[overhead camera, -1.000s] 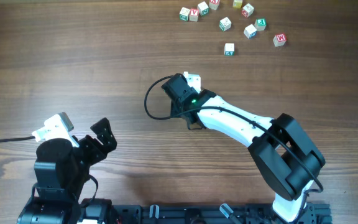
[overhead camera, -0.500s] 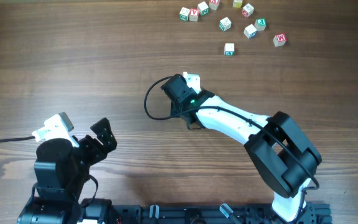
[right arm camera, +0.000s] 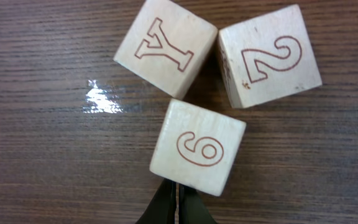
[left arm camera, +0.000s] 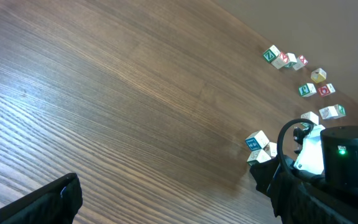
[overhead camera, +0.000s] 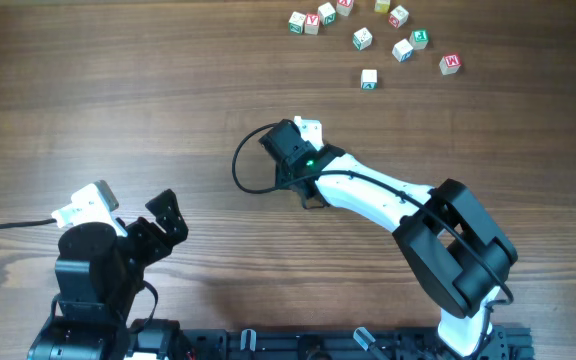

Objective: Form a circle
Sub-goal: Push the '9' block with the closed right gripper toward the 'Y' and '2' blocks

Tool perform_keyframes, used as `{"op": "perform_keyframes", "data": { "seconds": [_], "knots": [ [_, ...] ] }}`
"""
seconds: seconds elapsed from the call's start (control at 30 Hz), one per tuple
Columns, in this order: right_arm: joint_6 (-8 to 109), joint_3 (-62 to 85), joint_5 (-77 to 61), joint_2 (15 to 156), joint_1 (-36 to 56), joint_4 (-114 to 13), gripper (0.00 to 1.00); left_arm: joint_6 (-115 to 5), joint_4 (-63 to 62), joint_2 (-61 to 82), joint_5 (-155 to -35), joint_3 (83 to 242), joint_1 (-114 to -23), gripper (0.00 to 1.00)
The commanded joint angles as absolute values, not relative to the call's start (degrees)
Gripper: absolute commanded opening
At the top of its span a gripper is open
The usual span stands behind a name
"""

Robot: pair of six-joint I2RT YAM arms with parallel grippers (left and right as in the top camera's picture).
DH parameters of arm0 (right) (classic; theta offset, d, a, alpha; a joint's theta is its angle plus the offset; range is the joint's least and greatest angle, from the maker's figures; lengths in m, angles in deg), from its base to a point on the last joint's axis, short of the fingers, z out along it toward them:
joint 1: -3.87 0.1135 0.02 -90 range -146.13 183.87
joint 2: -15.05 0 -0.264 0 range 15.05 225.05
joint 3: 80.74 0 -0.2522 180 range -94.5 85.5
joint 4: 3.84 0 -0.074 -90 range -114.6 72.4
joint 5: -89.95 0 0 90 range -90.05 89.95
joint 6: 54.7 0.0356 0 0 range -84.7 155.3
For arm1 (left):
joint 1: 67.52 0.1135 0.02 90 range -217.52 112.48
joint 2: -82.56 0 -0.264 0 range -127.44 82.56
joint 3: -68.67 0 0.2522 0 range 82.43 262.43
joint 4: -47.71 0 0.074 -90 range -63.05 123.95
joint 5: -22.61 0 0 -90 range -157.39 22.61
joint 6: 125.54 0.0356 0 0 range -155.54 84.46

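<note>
Next, my right gripper backs off the near edge of the near cube (right arm camera: 197,146) and circles to its open side, since it meets the Y cube at a slant.
The circle is a tight clump of three pale letter cubes. In the right wrist view they are a Y cube (right arm camera: 165,46), a 2 cube (right arm camera: 270,56) and a 6 cube (right arm camera: 199,146), set in a triangle with their corners meeting. My right gripper (right arm camera: 176,204) is shut, holds nothing, and its tips touch the near edge of the 6 cube. The left wrist view shows the clump (left arm camera: 258,145) just beside the right arm's black wrist (left arm camera: 337,162). From overhead the right wrist (overhead camera: 290,148) hides the clump. My left gripper (overhead camera: 154,228) stands wide open and empty at the near left, far from the cubes.
Several loose letter cubes (overhead camera: 363,38) lie scattered at the far edge of the wooden table (overhead camera: 118,90); the same scatter (left arm camera: 303,74) shows in the left wrist view. A black cable (overhead camera: 240,165) loops beside the right wrist.
</note>
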State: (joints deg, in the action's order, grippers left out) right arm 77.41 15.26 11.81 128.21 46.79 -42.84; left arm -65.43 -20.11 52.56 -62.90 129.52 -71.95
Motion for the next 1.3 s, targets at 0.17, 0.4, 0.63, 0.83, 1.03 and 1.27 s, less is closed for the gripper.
{"op": "perform_keyframes", "data": {
  "seconds": [0.17, 0.4, 0.63, 0.83, 1.03, 1.27],
  "knots": [
    [77.39, 14.67, 12.97, 126.88, 46.39, -48.89, 0.05, -66.0, -20.2, 52.78, -62.35, 129.08, -71.9, 1.0],
    [85.85, 14.67, 20.4, 125.11, 46.28, -53.15, 0.05, -66.0, -20.2, 52.76, -62.37, 129.08, -71.9, 1.0],
    [86.31, 14.67, 22.34, 125.2, 46.22, -48.39, 0.04, -66.0, -20.2, 52.78, -62.37, 129.08, -71.9, 1.0],
    [86.26, 14.7, 23.87, 125.31, 46.22, -47.91, 0.05, -66.0, -20.2, 52.76, -62.37, 129.08, -71.9, 1.0],
    [83.31, 14.7, 24.14, 125.31, 46.22, -46.05, 0.05, -66.0, -20.2, 52.78, -62.35, 129.08, -71.9, 1.0],
    [82.7, 14.7, 23.9, 125.31, 46.22, -45.74, 0.05, -66.0, -20.2, 52.76, -62.37, 129.08, -71.9, 1.0]
  ]
}}
